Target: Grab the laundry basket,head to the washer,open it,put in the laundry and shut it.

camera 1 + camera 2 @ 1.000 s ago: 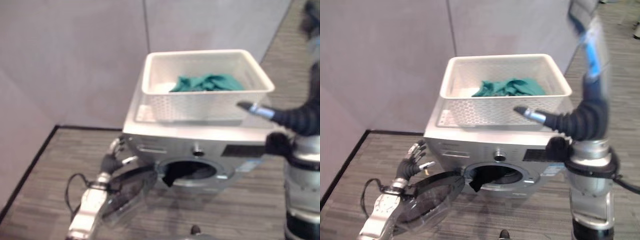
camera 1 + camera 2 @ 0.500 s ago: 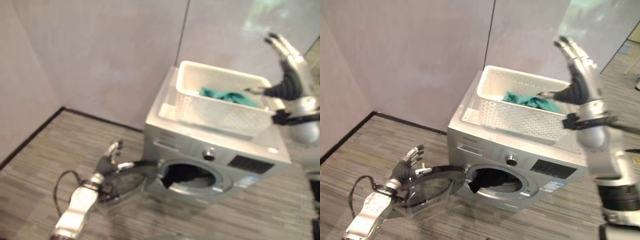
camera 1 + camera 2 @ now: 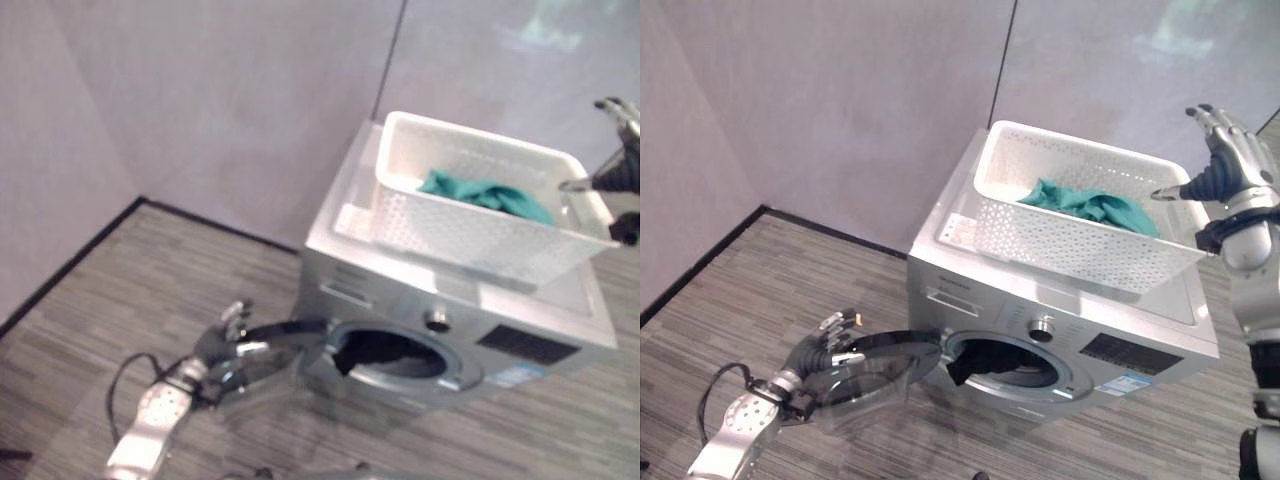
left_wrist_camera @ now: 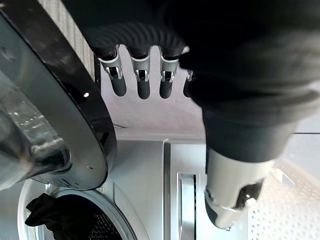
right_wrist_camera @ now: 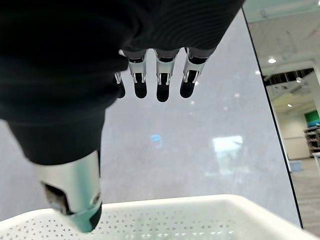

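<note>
The green cloth [image 3: 486,195] sits bunched up in soft folds [image 3: 512,201] inside the basket, so I expect it to open out and hang in long drapes when I lift it.
A white perforated laundry basket [image 3: 1080,225] stands on top of the silver washer [image 3: 970,290], with a green cloth [image 3: 1087,205] inside it. The washer's round door [image 3: 875,365] hangs open to the left, and dark laundry [image 3: 975,362] shows in the drum opening. My left hand [image 3: 818,335] is open beside the outer edge of the door, low at the left. My right hand [image 3: 1225,155] is open and raised just past the basket's right end, not touching it. In the right wrist view the basket's rim [image 5: 165,207] lies below the straight fingers [image 5: 159,82].
Pale walls [image 3: 840,110] meet in a corner behind the washer. Grey striped floor [image 3: 760,280] spreads to the left and in front, with a dark baseboard [image 3: 700,265] along the left wall.
The camera has shifted, so the whole scene sits differently. My right hand has reached out to the basket's right end. My left hand stays by the open door.
</note>
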